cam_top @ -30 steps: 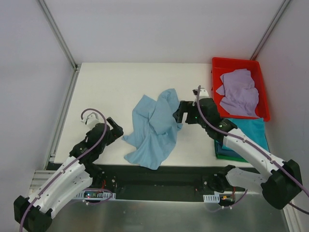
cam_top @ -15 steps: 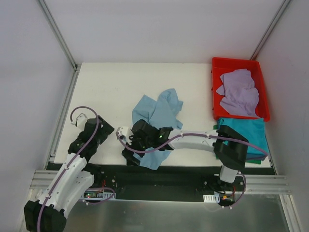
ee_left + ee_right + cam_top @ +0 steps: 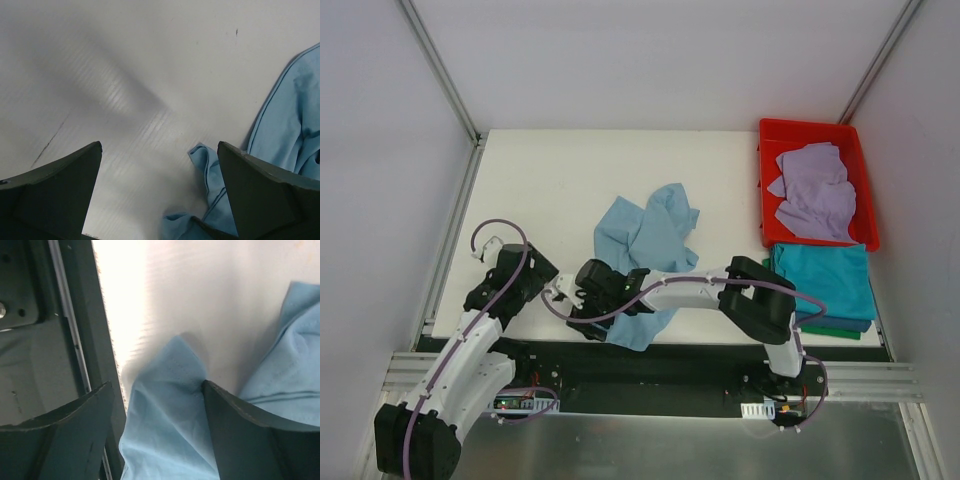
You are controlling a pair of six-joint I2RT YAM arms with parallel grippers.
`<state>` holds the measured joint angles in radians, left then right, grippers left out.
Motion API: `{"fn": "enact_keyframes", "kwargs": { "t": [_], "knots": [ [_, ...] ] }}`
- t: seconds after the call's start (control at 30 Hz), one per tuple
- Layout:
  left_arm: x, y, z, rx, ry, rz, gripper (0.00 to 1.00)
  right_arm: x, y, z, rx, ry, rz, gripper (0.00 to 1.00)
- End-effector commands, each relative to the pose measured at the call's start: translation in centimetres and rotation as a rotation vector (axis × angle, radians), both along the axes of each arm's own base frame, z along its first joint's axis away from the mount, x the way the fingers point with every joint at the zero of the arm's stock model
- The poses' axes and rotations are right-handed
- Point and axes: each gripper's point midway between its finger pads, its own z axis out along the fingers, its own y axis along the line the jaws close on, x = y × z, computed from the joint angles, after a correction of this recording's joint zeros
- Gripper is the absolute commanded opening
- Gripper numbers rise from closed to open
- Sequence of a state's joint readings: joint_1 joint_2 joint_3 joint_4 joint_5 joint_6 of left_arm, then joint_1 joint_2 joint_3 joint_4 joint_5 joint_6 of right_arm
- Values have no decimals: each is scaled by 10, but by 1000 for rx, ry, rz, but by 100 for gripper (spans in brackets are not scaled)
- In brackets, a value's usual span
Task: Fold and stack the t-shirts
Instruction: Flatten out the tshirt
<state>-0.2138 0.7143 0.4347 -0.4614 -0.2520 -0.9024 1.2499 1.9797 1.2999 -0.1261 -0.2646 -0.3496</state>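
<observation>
I should use my right gripper, which is reaching across the crumpled light blue t-shirt to a near corner [image 3: 175, 367] of that t-shirt, to draw that corner back across before my left gripper takes another corner.
A light blue t-shirt [image 3: 645, 240] lies crumpled mid-table; no lettering shows. My right gripper [image 3: 588, 318] reaches far left across it. It is open over the shirt's near corner [image 3: 167, 425] at the table's front edge, with cloth between the fingers [image 3: 156, 385]. My left gripper [image 3: 538, 272] is open and empty just left of the shirt; in its wrist view [image 3: 160, 147] a shirt edge [image 3: 285, 125] lies by the right finger. A lavender t-shirt [image 3: 812, 192] lies in the red bin. A folded teal t-shirt [image 3: 825, 280] tops a stack with a dark green one [image 3: 830, 331] beneath.
The red plastic bin [image 3: 767, 180] stands at the back right. The black front rail [image 3: 75, 340] runs just beyond the table's front edge beside my right gripper. Metal frame posts [image 3: 440, 70] rise at the back corners.
My right arm has swung from the shirt's right side across to its near-left corner at the front edge. My left arm has drawn back a little to the left.
</observation>
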Motion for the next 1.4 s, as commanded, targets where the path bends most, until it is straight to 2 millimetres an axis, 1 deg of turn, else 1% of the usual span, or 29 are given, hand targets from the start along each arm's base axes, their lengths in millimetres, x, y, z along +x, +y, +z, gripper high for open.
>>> {"fn": "enact_keyframes", "kwargs": {
  "t": [0.0,0.1,0.13,0.23,0.3,0.33,0.4,0.43,0.5,0.53,0.57,0.6,0.63,0.67,0.7,0.73,0.77,0.83,0.87,0.93,1.0,1.07,1.13,1.23,1.33,1.37],
  "knots": [
    [-4,4,-2,13,4,3,99,-1,-19,-18,-142,-153,5,65],
    [-4,4,-3,3,-1,15,99,0,-19,-19,-154,-208,-13,29],
    [-4,4,-2,0,-4,11,99,11,-21,-17,-166,-260,-60,23],
    [-4,1,1,-6,-14,-10,99,26,-23,-9,-159,-325,-138,12],
    [-4,-1,3,-15,-24,-19,99,35,-21,6,-124,-367,-181,5],
    [-4,-2,4,-20,-29,-24,99,40,-20,19,-90,-388,-207,0],
    [-5,-6,5,-37,-33,-36,99,49,-19,51,-4,-424,-258,0],
    [-5,-8,5,-47,-36,-44,99,54,-20,71,47,-433,-286,0],
    [-4,-15,10,-74,-46,-78,99,66,-28,108,154,-433,-373,0],
    [-3,-21,13,-88,-51,-113,99,72,-36,122,210,-414,-422,1],
    [-3,-29,17,-111,-56,-157,99,80,-42,145,296,-387,-474,1],
    [-2,-35,18,-127,-54,-192,99,86,-54,161,363,-355,-527,1],
    [-1,-41,17,-143,-43,-219,99,95,-70,189,456,-344,-596,0],
    [-3,-49,15,-172,-27,-256,99,103,-89,197,493,-336,-678,0],
    [-3,-54,12,-190,-15,-276,99,113,-112,207,531,-342,-761,0],
    [-3,-60,8,-213,3,-297,99,126,-141,205,542,-353,-877,0],
    [-3,-65,4,-233,16,-315,97,134,-170,206,561,-370,-991,0],
    [-2,-76,-4,-266,48,-346,91,141,-221,201,599,-379,-1178,0],
    [-1,-79,-6,-276,60,-346,88,140,-242,194,612,-377,-1247,0],
    [1,-89,-12,-285,87,-366,84,138,-275,183,647,-373,-1345,0],
    [5,-97,-15,-273,98,-376,81,135,-299,174,670,-379,-1426,0],
    [10,-104,-18,-241,112,-391,77,133,-319,171,680,-406,-1485,0],
    [11,-114,-22,-217,143,-418,73,131,-331,171,680,-427,-1507,0],
    [10,-128,-30,-203,200,-457,63,131,-338,168,670,-446,-1526,0],
    [5,-140,-40,-200,262,-501,52,132,-339,167,664,-443,-1530,0],
    [3,-143,-42,-201,274,-511,51,133,-338,166,661,-442,-1528,0]
  ]
}}
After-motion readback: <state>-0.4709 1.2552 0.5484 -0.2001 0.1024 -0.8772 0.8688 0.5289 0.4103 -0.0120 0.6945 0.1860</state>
